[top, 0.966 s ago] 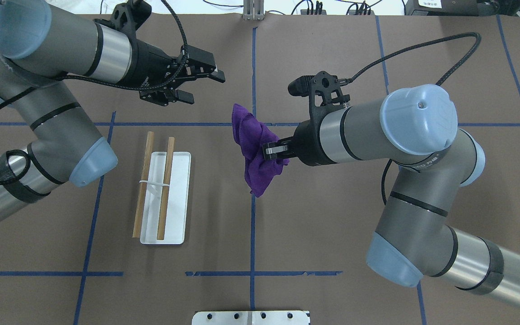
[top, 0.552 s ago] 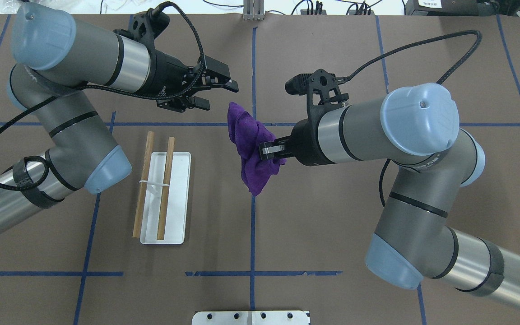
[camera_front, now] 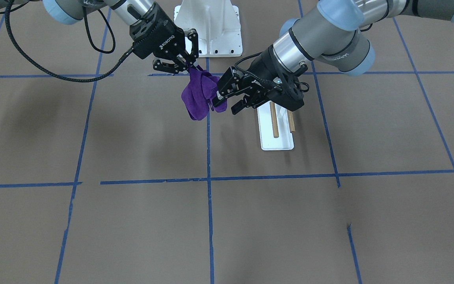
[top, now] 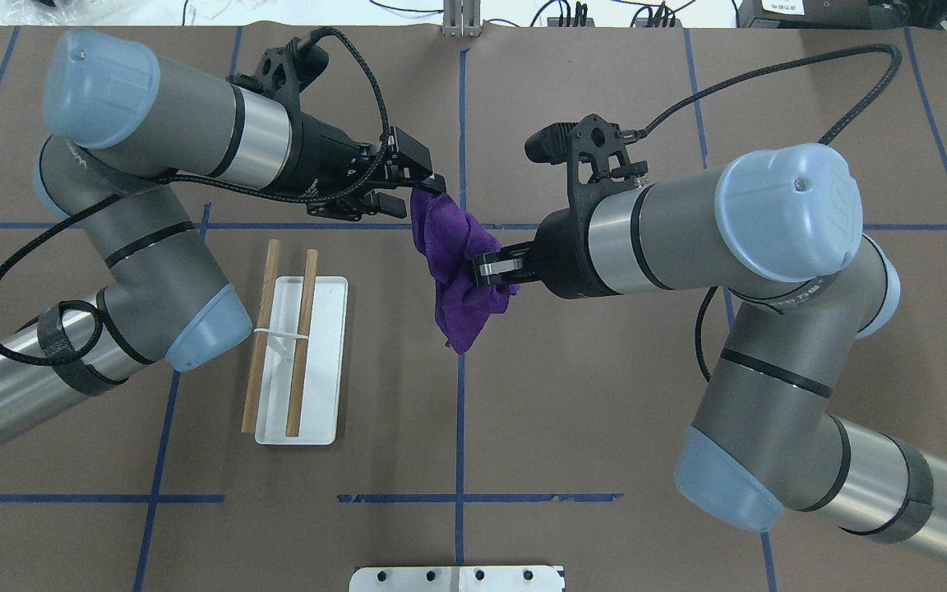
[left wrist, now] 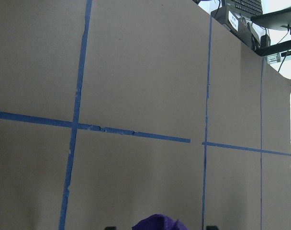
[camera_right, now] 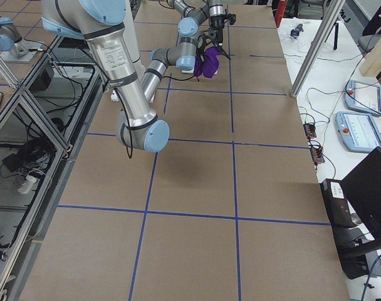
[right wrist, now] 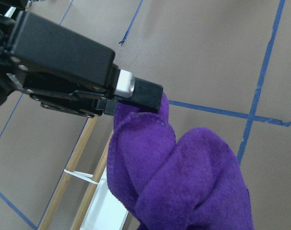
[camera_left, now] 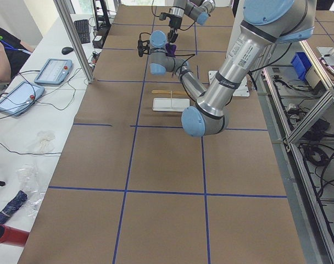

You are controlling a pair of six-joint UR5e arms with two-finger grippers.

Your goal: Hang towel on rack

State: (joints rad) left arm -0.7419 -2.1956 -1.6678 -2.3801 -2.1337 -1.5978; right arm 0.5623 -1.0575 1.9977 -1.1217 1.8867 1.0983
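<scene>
The purple towel's lower corner [camera_front: 197, 115] hangs down loosely, so the towel [camera_front: 202, 90] will drop into a long, limp drape when I carry it to the rack.
A purple towel [top: 459, 279] hangs bunched in the air over the table's middle; it also shows in the front view [camera_front: 198, 96] and the right wrist view [right wrist: 184, 182]. My right gripper [top: 494, 270] is shut on its middle. My left gripper [top: 416, 196] is open, with its fingers on either side of the towel's far upper end; one fingertip [right wrist: 138, 91] touches the cloth. The towel's tip [left wrist: 157, 223] shows between the fingers in the left wrist view. The rack [top: 302, 341], two wooden rods over a white base [top: 327, 362], stands to the left of the towel, below the left arm.
A large white pedestal [camera_front: 211, 27] with bolt holes stands at the robot's side of the table [top: 457, 578]. Blue tape lines cross the brown table. Tablets and cables lie beyond the table's far edge [camera_left: 46, 71].
My left arm has swung right, toward the towel, and its open fingers now reach the towel's far end. My right gripper has risen slightly, still holding the towel.
</scene>
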